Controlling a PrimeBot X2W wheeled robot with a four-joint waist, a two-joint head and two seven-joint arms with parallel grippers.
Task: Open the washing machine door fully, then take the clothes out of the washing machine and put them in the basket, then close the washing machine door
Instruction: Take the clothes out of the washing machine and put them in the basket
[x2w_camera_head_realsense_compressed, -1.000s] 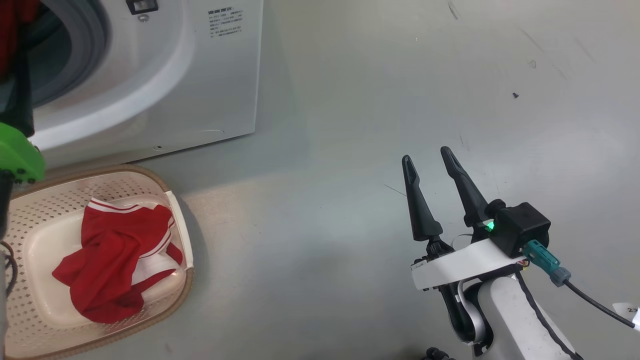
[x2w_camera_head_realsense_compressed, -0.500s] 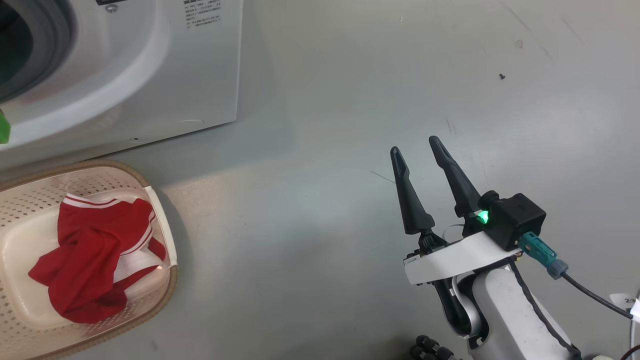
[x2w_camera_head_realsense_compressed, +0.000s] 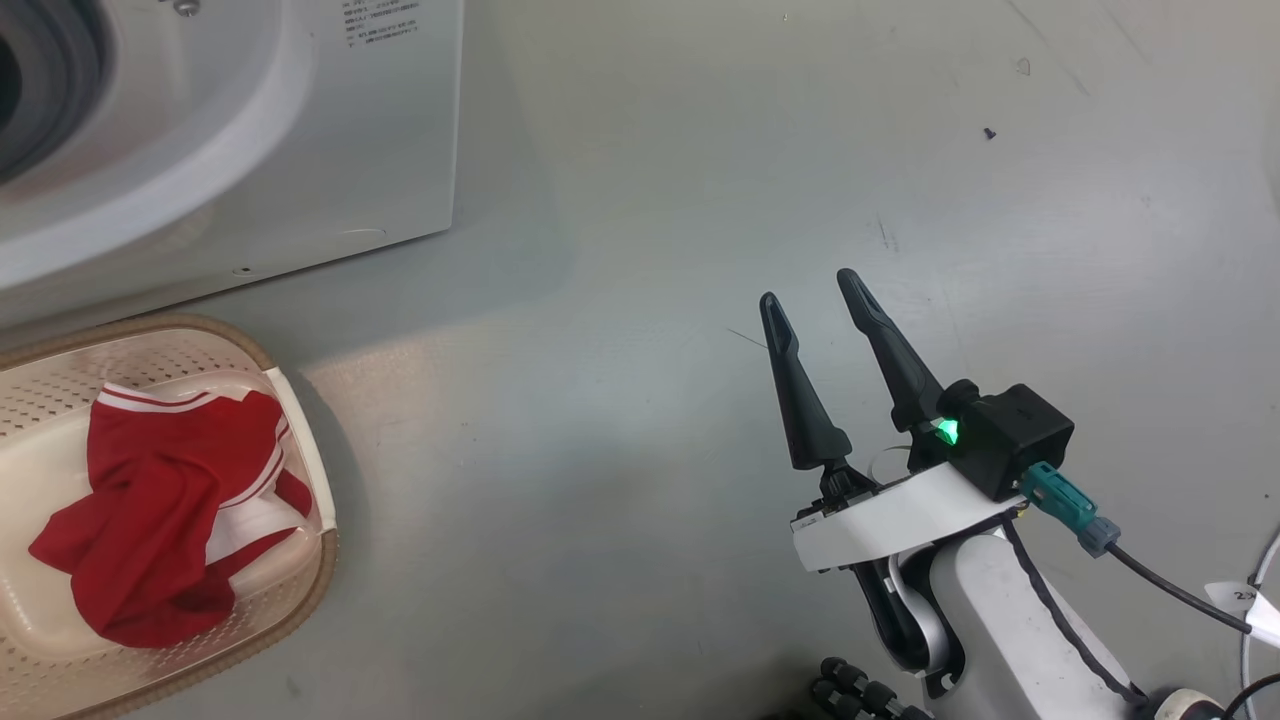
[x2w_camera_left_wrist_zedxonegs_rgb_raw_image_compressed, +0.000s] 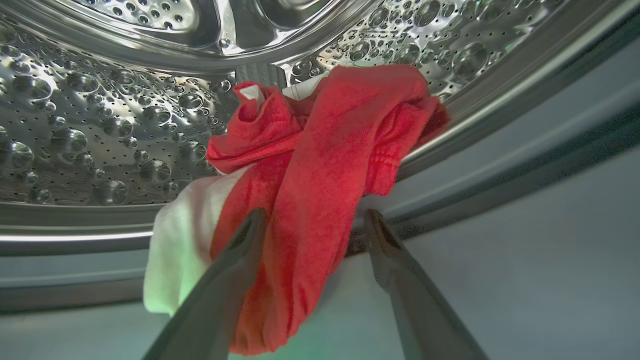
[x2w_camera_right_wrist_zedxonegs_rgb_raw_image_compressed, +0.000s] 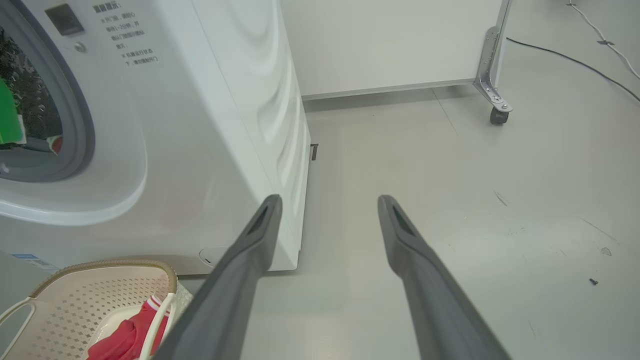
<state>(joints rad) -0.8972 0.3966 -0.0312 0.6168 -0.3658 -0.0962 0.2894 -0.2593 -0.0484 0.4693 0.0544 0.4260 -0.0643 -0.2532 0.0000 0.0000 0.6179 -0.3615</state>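
My gripper will bring the red garment (x2w_camera_left_wrist_zedxonegs_rgb_raw_image_compressed: 318, 174) out whole and leave the drum empty when I pull, because only dimpled steel (x2w_camera_left_wrist_zedxonegs_rgb_raw_image_compressed: 114, 135) shows behind the garment.
In the left wrist view a red garment with a white part, some of the clothes (x2w_camera_left_wrist_zedxonegs_rgb_raw_image_compressed: 320, 150), hangs over the lip of the washing machine's steel drum (x2w_camera_left_wrist_zedxonegs_rgb_raw_image_compressed: 100, 125). My left gripper (x2w_camera_left_wrist_zedxonegs_rgb_raw_image_compressed: 315, 215) is open at the drum mouth, its fingers wide apart on either side of the hanging cloth. More red clothes (x2w_camera_head_realsense_compressed: 150, 520) with white stripes lie in the cream basket (x2w_camera_head_realsense_compressed: 322, 548) in front of the white washing machine (x2w_camera_head_realsense_compressed: 300, 150). My right gripper (x2w_camera_head_realsense_compressed: 808, 287) hovers open over bare floor to the right, holding nothing. The washing machine door is out of view.
Grey floor stretches to the right of the machine. A metal frame leg with a castor (x2w_camera_right_wrist_zedxonegs_rgb_raw_image_compressed: 497, 115) stands at the back right by a white panel. A black cable (x2w_camera_right_wrist_zedxonegs_rgb_raw_image_compressed: 565, 60) lies on the floor there. A small dark screw (x2w_camera_head_realsense_compressed: 989, 133) lies on the floor.
The head camera has turned, so machine and basket slid left in its view and the green part of the left arm left it. The right gripper stays open.
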